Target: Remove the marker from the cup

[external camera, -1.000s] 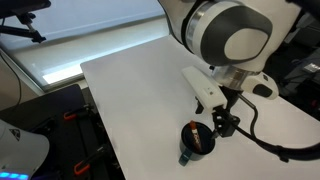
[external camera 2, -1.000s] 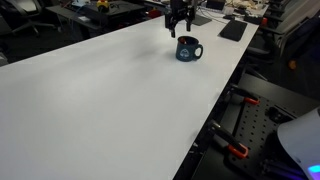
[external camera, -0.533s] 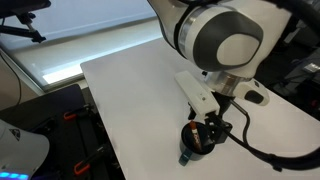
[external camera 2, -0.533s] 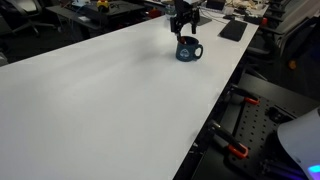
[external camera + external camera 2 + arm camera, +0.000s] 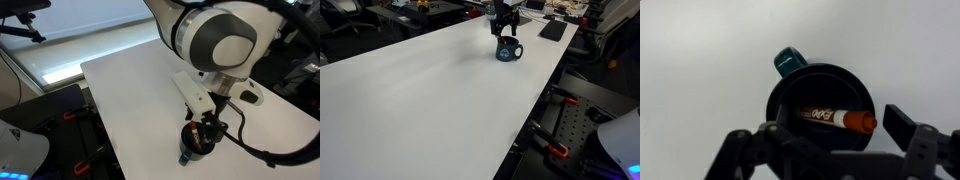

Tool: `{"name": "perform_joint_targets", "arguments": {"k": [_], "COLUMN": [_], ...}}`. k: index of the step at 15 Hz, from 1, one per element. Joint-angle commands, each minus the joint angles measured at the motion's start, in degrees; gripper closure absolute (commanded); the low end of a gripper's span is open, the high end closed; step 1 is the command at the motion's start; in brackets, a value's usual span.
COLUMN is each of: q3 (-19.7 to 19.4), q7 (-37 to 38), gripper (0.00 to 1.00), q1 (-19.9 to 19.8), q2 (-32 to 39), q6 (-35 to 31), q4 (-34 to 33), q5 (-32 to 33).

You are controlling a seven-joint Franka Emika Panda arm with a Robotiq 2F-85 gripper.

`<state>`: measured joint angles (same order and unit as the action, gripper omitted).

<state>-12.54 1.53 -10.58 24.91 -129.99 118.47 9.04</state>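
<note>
The marker's orange-red cap [image 5: 859,121] is leaning at the cup's rim near one finger, so next I move my gripper until it is centred over the cap end [image 5: 868,123] and close it there before I lift.
The cup [image 5: 820,95] is a dark round mug with a stubby teal handle, standing upright on the white table; it shows in both exterior views [image 5: 195,141] [image 5: 508,50]. The marker [image 5: 830,118] lies inside it, with a dark printed barrel and an orange-red cap resting on the cup's rim at the right. My gripper [image 5: 825,140] is open and hangs just above the cup, its fingers either side of the cup's near half, the right finger beside the marker's cap. It holds nothing. In an exterior view the gripper [image 5: 208,128] covers part of the cup.
The white table [image 5: 430,90] spreads wide around the cup. The cup stands near a table edge [image 5: 150,160]. Black stands and clamps with orange parts [image 5: 560,125] sit off the table's side. Dark flat objects [image 5: 552,30] lie at the far end.
The gripper has come down and moved over the cup, from beside and above it to right on top of it. The cup and marker have not moved.
</note>
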Motion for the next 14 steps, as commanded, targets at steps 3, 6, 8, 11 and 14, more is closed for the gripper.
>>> {"name": "perform_joint_targets", "arguments": {"k": [3, 6, 8, 11, 14], "q3": [0.2, 0.3, 0.2, 0.1, 0.2], "q7": [0.2, 0.3, 0.6, 0.7, 0.6], "gripper": [0.51, 0.67, 0.47, 0.21, 0.62], "q1": [0.3, 0.4, 0.6, 0.5, 0.5], "q2": [-1.0, -0.8, -0.7, -0.7, -0.5], "q6": [1.4, 1.5, 1.4, 1.3, 1.3], "q4": [0.6, 0.5, 0.4, 0.4, 0.4], "q5": [0.5, 0.5, 0.6, 0.5, 0.6]}}
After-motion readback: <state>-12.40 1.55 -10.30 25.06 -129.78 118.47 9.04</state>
